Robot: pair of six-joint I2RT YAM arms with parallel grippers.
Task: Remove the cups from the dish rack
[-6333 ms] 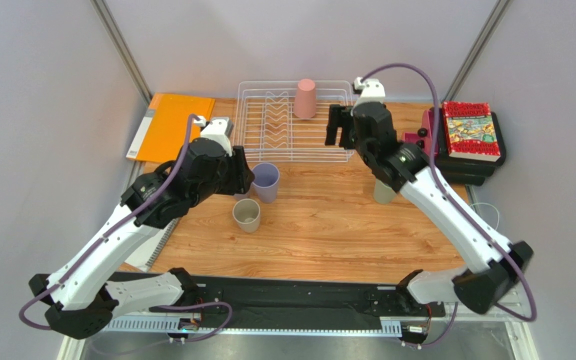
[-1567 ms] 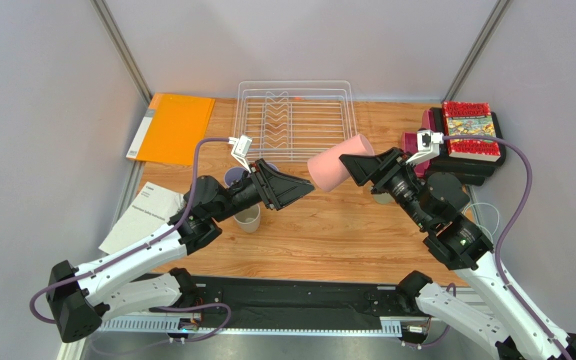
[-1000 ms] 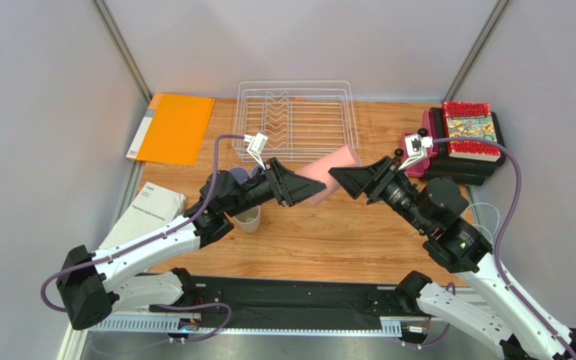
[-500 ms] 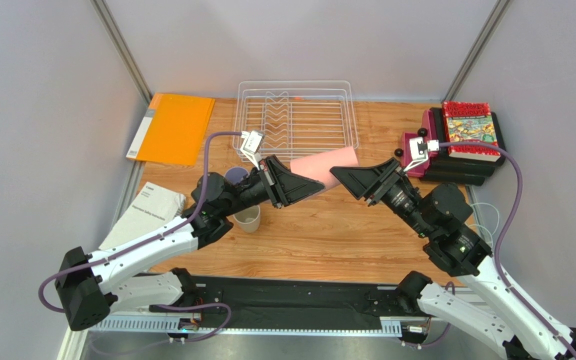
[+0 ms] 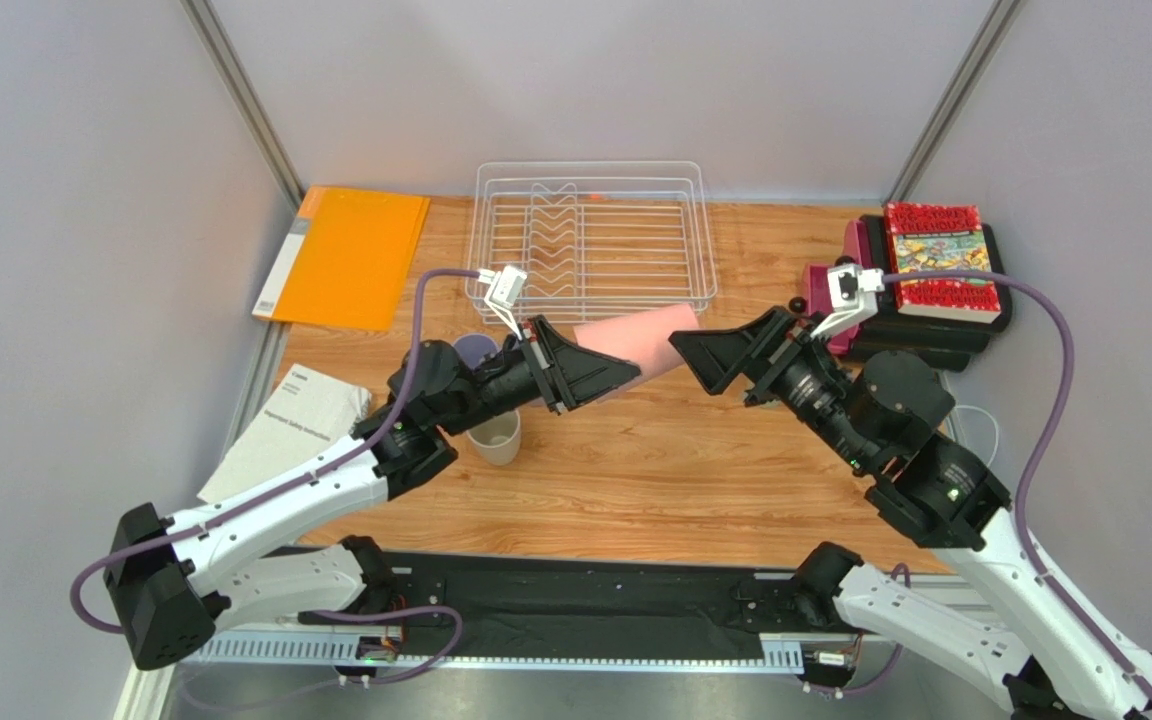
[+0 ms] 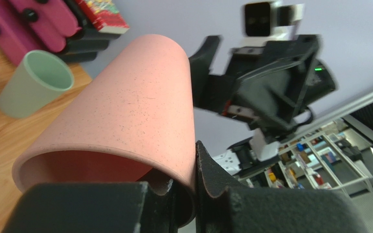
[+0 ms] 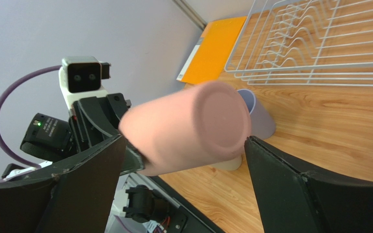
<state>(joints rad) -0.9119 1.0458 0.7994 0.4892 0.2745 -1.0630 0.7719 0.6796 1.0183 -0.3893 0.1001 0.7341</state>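
My left gripper goes on turning the pink cup upright until it stands next to the beige cup, since my right gripper is open around the pink cup's base [image 7: 223, 120].
The pink cup [image 5: 635, 333] is held level above the table in front of the white wire dish rack [image 5: 597, 240], which holds no cups. My left gripper [image 5: 602, 372] is shut on the cup's rim; in the left wrist view one finger is inside the pink cup [image 6: 125, 111] and one outside. My right gripper [image 5: 699, 357] is open, its fingers wide on either side of the cup's base [image 7: 188, 128]. A lavender cup [image 5: 474, 354] and a beige cup [image 5: 495, 437] stand upright by the left arm. A sage green cup [image 6: 33, 85] stands upright on the table.
An orange folder [image 5: 342, 255] lies left of the rack. A red book [image 5: 940, 258] sits on a black and magenta stack at the back right. A white booklet [image 5: 304, 420] lies at the left edge of the table.
The pink cup left the rack in the right gripper and passed to the left gripper. In the last second the right gripper opened and drew back a little to the right.
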